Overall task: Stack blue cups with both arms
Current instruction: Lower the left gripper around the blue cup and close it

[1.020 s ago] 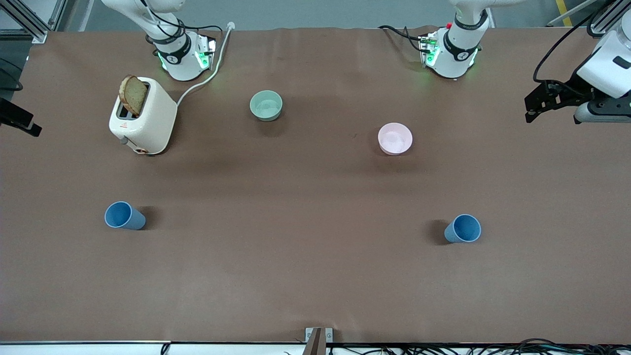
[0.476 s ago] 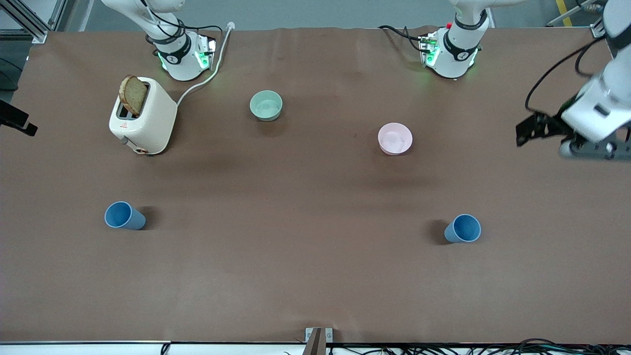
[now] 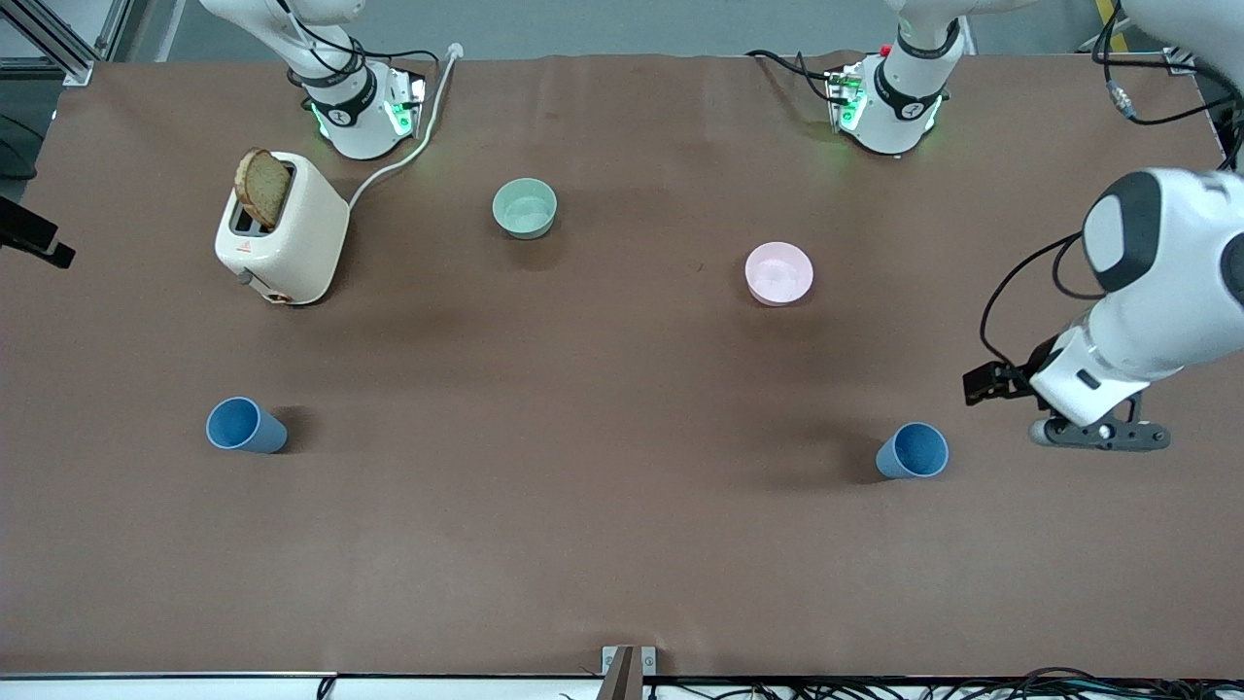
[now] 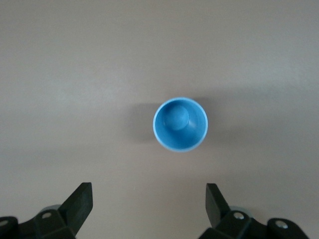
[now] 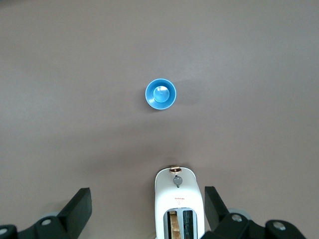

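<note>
The empty blue cup [image 3: 912, 451] gets narrower toward its base, so the matching blue cup [image 3: 246, 426] will go in almost up to its rim when the robot lowers it inside.
Two blue cups stand upright on the brown table, both near the front camera. One cup [image 3: 243, 426] is at the right arm's end, the other [image 3: 912, 450] at the left arm's end. My left gripper [image 3: 1098, 435] hangs over the table beside the second cup, toward the left arm's end. In the left wrist view it [image 4: 148, 191] is open and empty, with that cup [image 4: 180, 124] seen from above, apart from the fingers. My right gripper [image 5: 147, 196] is open and empty, high over the toaster [image 5: 175, 204], with the other cup [image 5: 160, 94] farther off.
A white toaster [image 3: 287, 238] with a slice of bread in it stands near the right arm's base. A pale green bowl [image 3: 525, 207] and a pink bowl [image 3: 778, 273] sit farther from the front camera than the cups. A black part of the right arm [image 3: 34, 238] shows at the table's end.
The left arm has swung toward the front camera and lowered its gripper beside the cup at its end of the table. The right arm has barely moved. The cups stand unmoved.
</note>
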Action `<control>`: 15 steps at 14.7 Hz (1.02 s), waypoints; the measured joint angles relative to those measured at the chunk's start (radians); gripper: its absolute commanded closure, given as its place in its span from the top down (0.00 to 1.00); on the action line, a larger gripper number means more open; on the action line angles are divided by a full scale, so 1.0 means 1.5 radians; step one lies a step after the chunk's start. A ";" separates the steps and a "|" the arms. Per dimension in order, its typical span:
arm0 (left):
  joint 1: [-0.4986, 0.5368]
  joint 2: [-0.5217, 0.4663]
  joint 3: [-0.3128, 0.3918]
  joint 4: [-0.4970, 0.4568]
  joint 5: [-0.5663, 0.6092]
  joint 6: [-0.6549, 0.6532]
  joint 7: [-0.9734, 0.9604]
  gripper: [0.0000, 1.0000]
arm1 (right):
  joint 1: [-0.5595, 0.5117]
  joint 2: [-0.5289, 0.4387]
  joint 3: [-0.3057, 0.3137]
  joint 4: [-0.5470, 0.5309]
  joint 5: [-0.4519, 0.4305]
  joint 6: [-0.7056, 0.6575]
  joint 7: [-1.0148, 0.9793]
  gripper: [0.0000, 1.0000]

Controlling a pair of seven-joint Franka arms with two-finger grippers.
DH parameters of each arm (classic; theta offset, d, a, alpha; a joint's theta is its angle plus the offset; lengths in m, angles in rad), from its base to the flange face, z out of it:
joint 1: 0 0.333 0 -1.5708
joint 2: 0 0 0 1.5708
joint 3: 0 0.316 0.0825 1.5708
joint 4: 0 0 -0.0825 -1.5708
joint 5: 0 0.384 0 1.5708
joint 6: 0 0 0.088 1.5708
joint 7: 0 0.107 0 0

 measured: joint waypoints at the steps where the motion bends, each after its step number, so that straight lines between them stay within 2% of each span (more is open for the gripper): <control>1: 0.000 0.015 0.000 -0.006 0.000 0.024 0.000 1.00 | 0.000 0.000 0.000 0.000 0.000 0.001 -0.006 1.00; 4: 0.000 0.059 0.000 -0.040 0.000 0.122 0.000 0.97 | 0.000 -0.001 0.000 0.000 0.000 0.003 -0.012 1.00; 6: -0.001 0.083 0.000 -0.063 0.000 0.179 0.000 0.81 | 0.000 -0.001 0.000 0.000 0.000 0.003 -0.012 1.00; 8: -0.004 0.106 -0.001 -0.061 0.000 0.199 -0.014 0.68 | 0.000 -0.001 0.000 0.000 0.000 0.003 -0.012 1.00; 11: -0.008 0.140 -0.001 -0.037 0.000 0.206 -0.030 0.38 | 0.000 -0.001 0.000 0.000 0.000 0.002 -0.012 1.00; 14: -0.006 0.172 0.000 -0.030 0.000 0.222 -0.030 0.02 | 0.002 -0.001 0.001 -0.002 0.000 -0.009 -0.016 1.00; 15: -0.004 0.177 0.000 -0.028 0.000 0.224 -0.030 0.00 | 0.005 -0.001 0.001 -0.007 0.000 -0.010 -0.017 1.00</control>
